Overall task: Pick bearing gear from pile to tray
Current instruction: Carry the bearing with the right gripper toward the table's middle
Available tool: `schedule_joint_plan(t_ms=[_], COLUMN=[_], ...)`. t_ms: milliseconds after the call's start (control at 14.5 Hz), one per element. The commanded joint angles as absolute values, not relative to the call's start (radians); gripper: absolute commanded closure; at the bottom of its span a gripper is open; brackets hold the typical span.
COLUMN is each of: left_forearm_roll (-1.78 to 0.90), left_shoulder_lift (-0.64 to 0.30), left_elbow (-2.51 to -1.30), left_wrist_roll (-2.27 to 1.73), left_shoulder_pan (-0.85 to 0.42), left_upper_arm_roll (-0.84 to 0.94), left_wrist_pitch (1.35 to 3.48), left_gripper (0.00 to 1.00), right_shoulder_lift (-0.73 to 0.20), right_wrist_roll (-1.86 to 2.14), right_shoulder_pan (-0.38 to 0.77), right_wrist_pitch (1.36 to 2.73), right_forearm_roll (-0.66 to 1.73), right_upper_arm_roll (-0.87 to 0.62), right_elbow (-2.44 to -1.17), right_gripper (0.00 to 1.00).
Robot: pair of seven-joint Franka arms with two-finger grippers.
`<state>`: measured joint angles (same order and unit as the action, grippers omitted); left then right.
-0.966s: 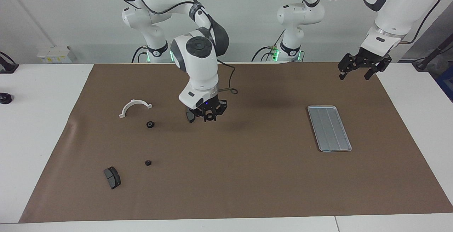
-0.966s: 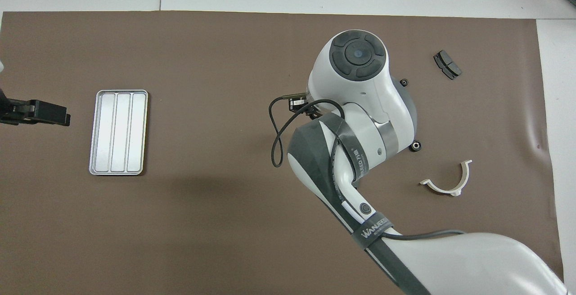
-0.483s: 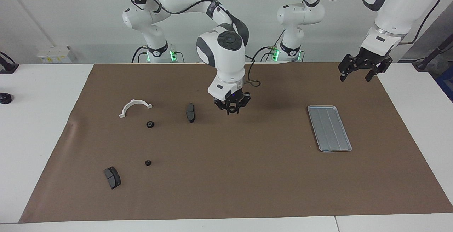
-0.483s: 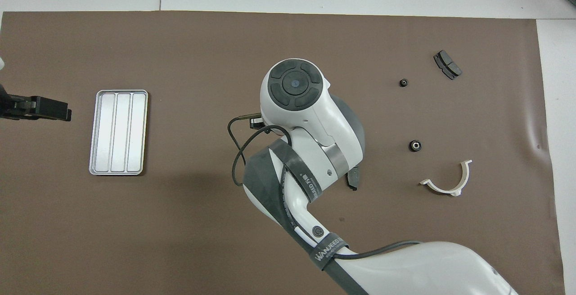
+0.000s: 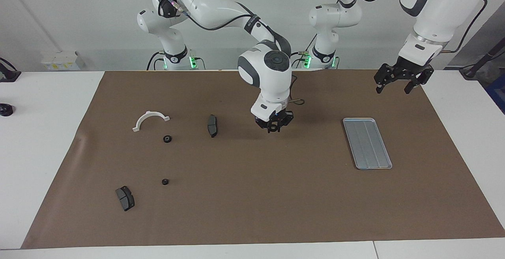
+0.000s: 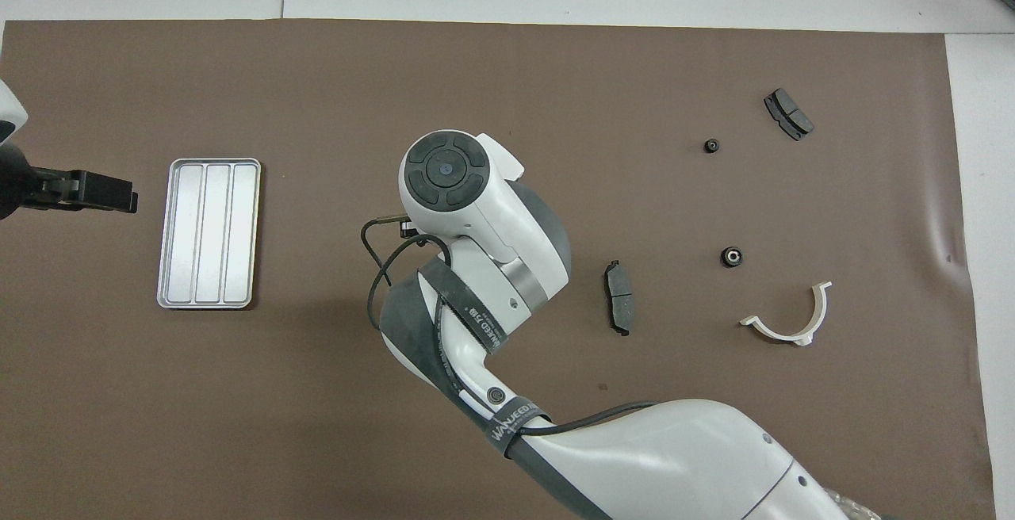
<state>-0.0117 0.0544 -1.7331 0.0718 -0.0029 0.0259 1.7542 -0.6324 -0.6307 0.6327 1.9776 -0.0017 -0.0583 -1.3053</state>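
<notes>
My right gripper should keep going down, since the brown mat (image 5: 270, 137) under the bearing gear (image 5: 273, 128) is clear, until the gear rests there for my left gripper.
My right gripper (image 5: 274, 127) hangs low over the middle of the brown mat, between a brake pad (image 5: 212, 125) and the tray (image 5: 367, 142). It is shut on a small dark bearing gear; the overhead view hides both under the arm's wrist. The pile lies toward the right arm's end: two black gears (image 5: 167, 138) (image 5: 165, 181), another brake pad (image 5: 125, 198) and a white half-ring bracket (image 5: 150, 119). The silver ridged tray (image 6: 208, 233) holds nothing. My left gripper (image 5: 398, 82) waits open in the air by the mat's corner near the tray.
The brown mat (image 5: 252, 203) covers most of the white table. A cable loop (image 6: 381, 266) dangles from the right wrist. In the overhead view the gears (image 6: 731, 256) (image 6: 712, 145), pads (image 6: 619, 307) (image 6: 788, 113) and bracket (image 6: 789, 322) lie scattered.
My right gripper has carried the gear away from the brake pad toward the tray, uncovering the pad. The left gripper has drifted slightly toward the tray.
</notes>
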Motion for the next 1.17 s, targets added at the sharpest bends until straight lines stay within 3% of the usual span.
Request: schedule_joint_plan(t_ms=[0,1103], left_forearm_roll=[0.0,-0.002], left_shoulder_lift=[0.087,0.072], left_elbow=[-1.779,-1.784], left_wrist_roll=[0.074,0.072], left_shoulder_pan=[-0.015,-0.037], left_upper_arm_roll=[0.017,0.018], left_wrist_pitch=[1.798,1.829], left_gripper=[0.0,0.0], right_shoulder_lift=[-0.667,-0.634], right_wrist_roll=[-0.663,-0.675], right_shoulder_pan=[0.641,0.646], right_wrist_pitch=[2.006,2.155], right_forearm_roll=[-0.018,-0.017], right_upper_arm_roll=[-0.058,-0.057], right_elbow=[-1.279,-1.492], right_gripper=[1.0,1.0])
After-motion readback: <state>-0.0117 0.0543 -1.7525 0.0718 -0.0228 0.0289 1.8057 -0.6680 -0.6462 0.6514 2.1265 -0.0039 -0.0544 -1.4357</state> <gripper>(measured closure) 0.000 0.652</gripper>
